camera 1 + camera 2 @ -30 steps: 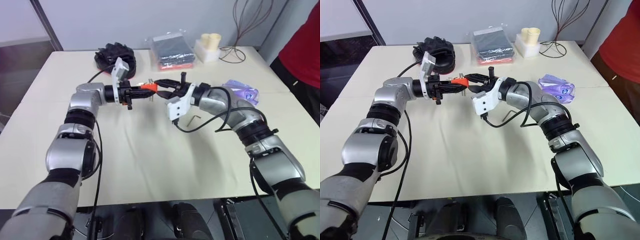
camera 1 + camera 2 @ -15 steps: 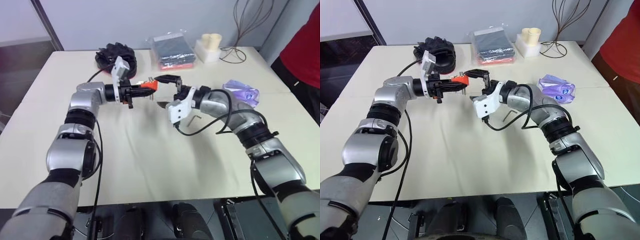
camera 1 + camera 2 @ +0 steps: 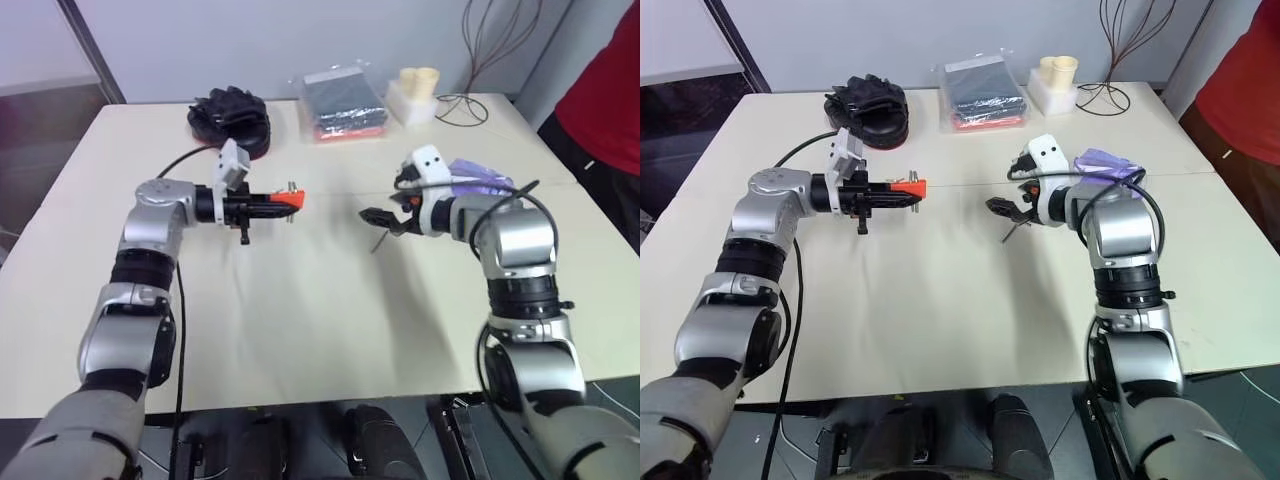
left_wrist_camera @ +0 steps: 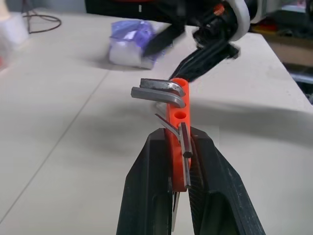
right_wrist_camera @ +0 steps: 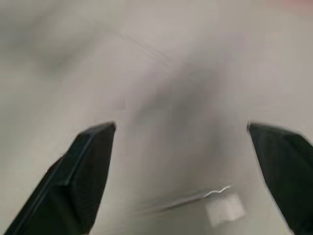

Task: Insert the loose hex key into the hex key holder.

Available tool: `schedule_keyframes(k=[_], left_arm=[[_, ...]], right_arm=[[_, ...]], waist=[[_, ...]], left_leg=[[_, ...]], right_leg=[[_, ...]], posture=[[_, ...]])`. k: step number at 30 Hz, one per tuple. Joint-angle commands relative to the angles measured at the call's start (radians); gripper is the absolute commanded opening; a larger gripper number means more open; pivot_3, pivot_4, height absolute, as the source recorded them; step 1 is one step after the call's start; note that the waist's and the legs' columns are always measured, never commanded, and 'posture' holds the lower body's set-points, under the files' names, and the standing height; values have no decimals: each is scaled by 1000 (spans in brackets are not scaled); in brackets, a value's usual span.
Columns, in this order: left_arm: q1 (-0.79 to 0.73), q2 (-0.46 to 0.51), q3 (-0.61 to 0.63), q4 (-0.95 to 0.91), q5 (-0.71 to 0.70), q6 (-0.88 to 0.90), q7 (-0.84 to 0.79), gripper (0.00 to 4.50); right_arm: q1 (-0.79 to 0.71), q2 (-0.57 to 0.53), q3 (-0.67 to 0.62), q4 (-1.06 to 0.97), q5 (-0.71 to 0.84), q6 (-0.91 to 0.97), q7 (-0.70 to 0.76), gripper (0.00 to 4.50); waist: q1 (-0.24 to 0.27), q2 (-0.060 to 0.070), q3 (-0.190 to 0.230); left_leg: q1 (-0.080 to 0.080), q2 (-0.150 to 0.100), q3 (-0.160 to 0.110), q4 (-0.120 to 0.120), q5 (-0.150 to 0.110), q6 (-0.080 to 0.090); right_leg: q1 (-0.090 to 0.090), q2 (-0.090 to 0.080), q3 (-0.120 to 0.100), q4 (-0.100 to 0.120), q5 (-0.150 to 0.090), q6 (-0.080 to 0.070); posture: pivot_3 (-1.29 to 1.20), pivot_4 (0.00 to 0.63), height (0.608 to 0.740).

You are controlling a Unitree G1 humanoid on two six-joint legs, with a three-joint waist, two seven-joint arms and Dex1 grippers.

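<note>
The loose hex key will slide through up to its bend when I put it in, because keys stick out above and below the hex key holder.
My left gripper is shut on the orange-red hex key holder, held level above the table with its free end pointing right. In the left wrist view the holder stands between the black fingers, with short bent grey keys sticking out near its tip. The loose hex key lies flat on the table, right of the holder. My right gripper hovers just above that key, open and with nothing in it. Its fingers are spread wide over the blurred tabletop.
A purple packet lies behind my right wrist. At the table's far edge are black gloves, a bag of dark cloths, cream cups on a white box and a wire stand. A person in red stands at the right.
My right gripper opened, let go at the holder's tip and drew back right, lower toward the table. My left gripper pulled the holder slightly left and down.
</note>
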Motion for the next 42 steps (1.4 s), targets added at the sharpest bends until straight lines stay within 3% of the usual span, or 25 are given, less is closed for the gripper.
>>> schedule_keyframes(k=[1, 7, 12, 23, 36, 38, 42], left_arm=[[20, -6, 12, -97, -39, 30, 33, 0], [57, -36, 16, -129, -63, 27, 76, 0], [75, -61, 14, -148, -74, 25, 104, 0], [106, -70, 8, -169, -83, 18, 126, 0], [120, -66, 20, -179, -90, 8, 177, 0], [125, -65, 23, -188, -93, 11, 186, 0], [134, -62, 32, -206, -100, 22, 202, 0]], right_arm=[[-76, 88, -144, -35, -12, 272, -154, 4454], [-159, 242, -326, 58, -56, 308, -388, 4454], [-158, 256, -368, 121, -80, 290, -505, 4454], [-149, 270, -403, 172, -57, 249, -612, 4454], [-148, 307, -376, 368, -17, 66, -686, 4454], [-134, 297, -350, 423, -21, 14, -691, 3600], [-89, 274, -251, 497, -37, -67, -679, 1425]], waist=[[6, 0, 0], [25, 0, 0], [23, 0, 0], [9, 0, 0], [-9, 0, -1], [-9, -1, -1], [-10, -2, -2]], left_leg=[[0, 0, 0, 0, 0, 0], [0, -5, 1, 0, 0, 0], [-1, -5, 1, 0, 0, 0], [0, -4, 1, -1, 0, 0], [2, -4, 1, -1, 0, 0], [2, -4, 1, -1, 0, 0], [4, -4, 1, -1, 0, 0]], right_leg=[[0, 0, 0, 0, 0, 0], [0, -4, 0, 0, 0, 0], [0, -5, -1, 0, 0, 0], [0, -4, -1, 0, 0, 0], [1, -3, -1, 0, 0, 0], [2, -3, -1, 0, 0, 0], [4, -3, -1, -1, 0, 0]], posture=[[0, 150, 740], [0, 150, 740], [0, 150, 740], [0, 150, 740], [0, 150, 740], [0, 150, 740], [0, 150, 740]])
